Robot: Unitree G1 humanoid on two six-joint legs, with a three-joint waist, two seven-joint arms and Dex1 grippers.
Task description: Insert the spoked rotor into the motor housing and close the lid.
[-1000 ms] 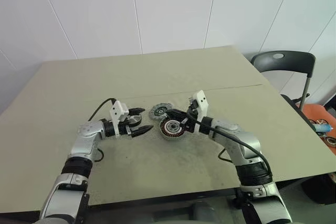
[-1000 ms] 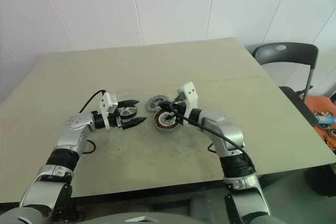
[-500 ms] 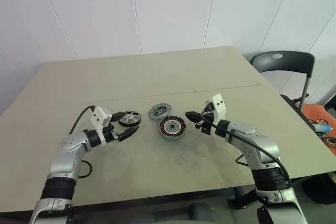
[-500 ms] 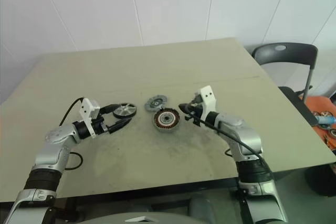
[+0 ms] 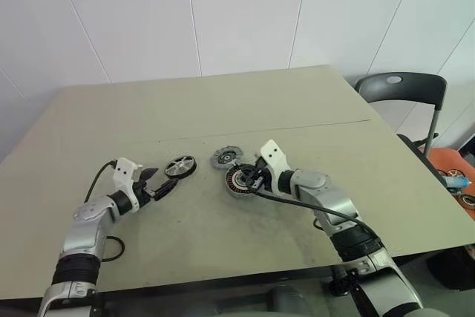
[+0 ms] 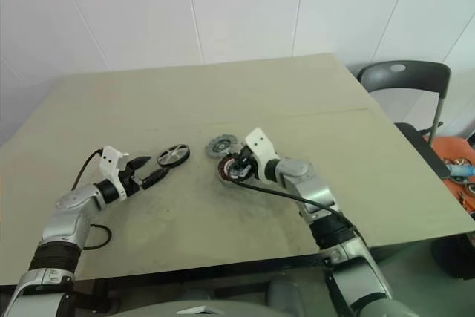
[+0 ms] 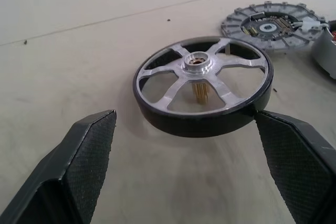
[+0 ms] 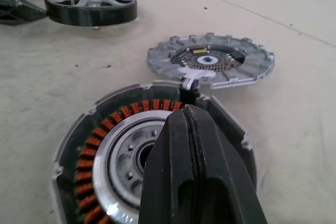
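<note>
The flat spoked rotor (image 5: 180,167) is wider than the level gap between my left gripper's fingers. Next, I roll my left gripper and grip the rotor's near rim (image 5: 168,174) from above and below.
The spoked rotor (image 5: 180,166), silver spokes inside a black rim, rests tilted on its shaft on the table left of centre. My left gripper (image 5: 162,182) is open just short of it, and in the left wrist view the rotor (image 7: 202,93) lies ahead of its two fingers (image 7: 79,171). The motor housing (image 5: 236,183), with its ring of copper windings (image 8: 100,140), sits at the middle. Its grey lid (image 5: 226,157) lies open and flat right behind it. My right gripper (image 5: 246,177) is shut with nothing in it, its tips over the housing's rim on the lid side.
The beige table (image 5: 223,243) has bare room in front of and behind the parts. A dark chair (image 5: 404,87) stands off the table's far right corner. An orange bin (image 5: 456,176) sits at the right edge.
My left gripper has drawn back to the left, leaving the rotor on the table. My right gripper swung out to the right, then came back over the housing.
</note>
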